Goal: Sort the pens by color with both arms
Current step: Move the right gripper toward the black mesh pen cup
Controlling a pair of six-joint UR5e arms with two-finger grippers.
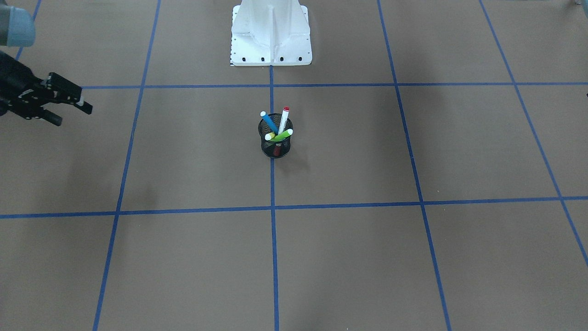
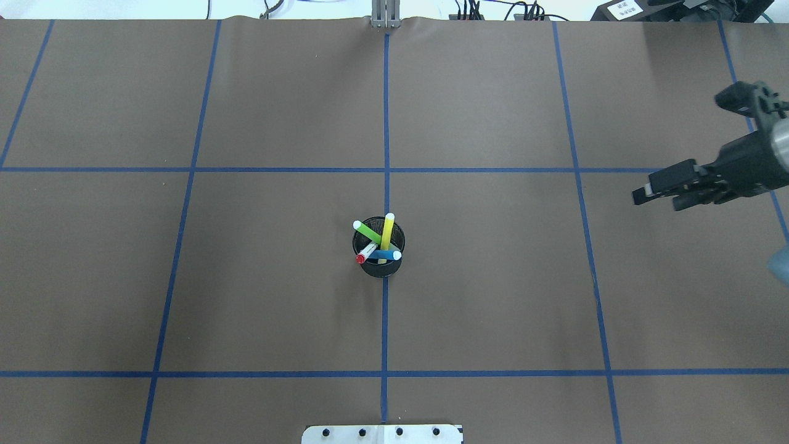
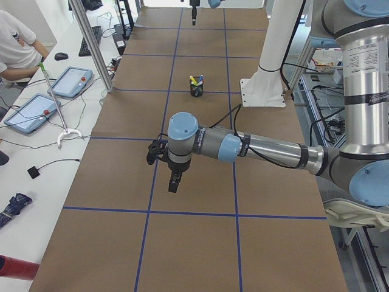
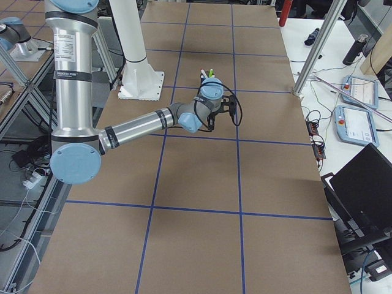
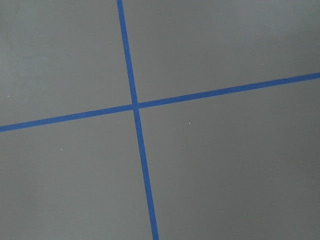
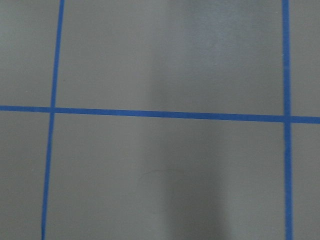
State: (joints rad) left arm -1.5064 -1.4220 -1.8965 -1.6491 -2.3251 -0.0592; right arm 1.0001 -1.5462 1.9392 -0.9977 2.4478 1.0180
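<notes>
The blue pen's end (image 1: 264,114) sits clear of the white pen above the cup, so my right gripper should keep coming closer until its open fingers straddle that end.
Four pens stand together in a black wire-mesh cup (image 1: 274,146) (image 2: 380,266) at the table's middle: a blue pen (image 1: 269,122) (image 2: 386,254), a green pen (image 1: 284,135) (image 2: 368,232), a yellow pen (image 2: 387,230) and a white pen with a red cap (image 1: 284,120) (image 2: 367,251). My right gripper (image 1: 71,115) (image 2: 659,198) is open and empty, hovering far to the cup's side. My left gripper (image 3: 172,181) shows only in the exterior left view, far from the cup (image 3: 196,89); I cannot tell whether it is open or shut.
The white pedestal base (image 1: 271,41) (image 2: 382,435) stands behind the cup. Blue tape lines divide the brown table into squares. Aluminium posts (image 3: 91,42) and operator tablets (image 3: 73,82) line the far side. Both wrist views show only table and tape.
</notes>
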